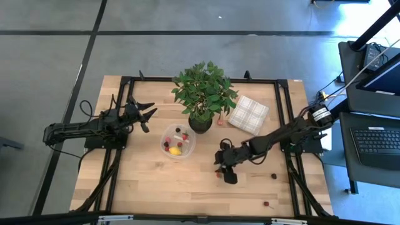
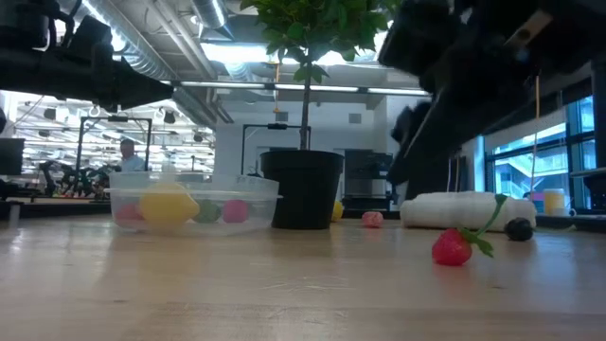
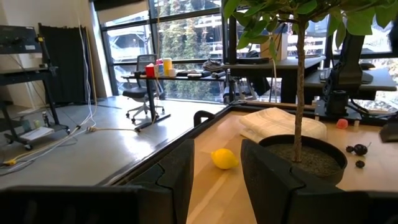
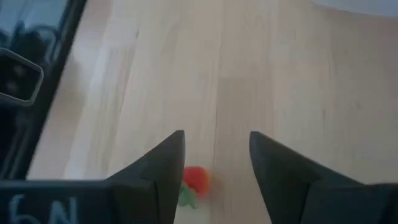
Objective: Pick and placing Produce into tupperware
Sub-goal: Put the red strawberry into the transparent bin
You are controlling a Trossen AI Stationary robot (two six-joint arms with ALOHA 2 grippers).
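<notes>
The red strawberry (image 2: 452,248) is off-centre under my slanting right gripper, so I should swing back, aim the fingers steeply down and get them on either side of the strawberry's body (image 4: 198,178) before I close them.
The clear tupperware (image 1: 178,141) stands on the wooden table near its middle and holds several pieces of produce, among them a yellow one (image 2: 169,205). A red strawberry (image 2: 454,248) lies on the table to its right. My right gripper (image 4: 216,158) hangs open above that strawberry (image 4: 196,180), pointing slantwise down, its fingers apart from it. More loose produce lies around: a dark berry (image 1: 274,176), a red one (image 1: 265,203), a pink one (image 1: 220,123) and a lemon (image 3: 224,158) by the pot. My left gripper (image 1: 147,115) waits open at the table's left side, pointing level.
A leafy potted plant (image 1: 203,97) stands just behind the tupperware, with a folded white checked cloth (image 1: 248,114) to its right. A black frame (image 1: 282,100) runs along the table's edges. Bare wood lies between the tupperware and the strawberry.
</notes>
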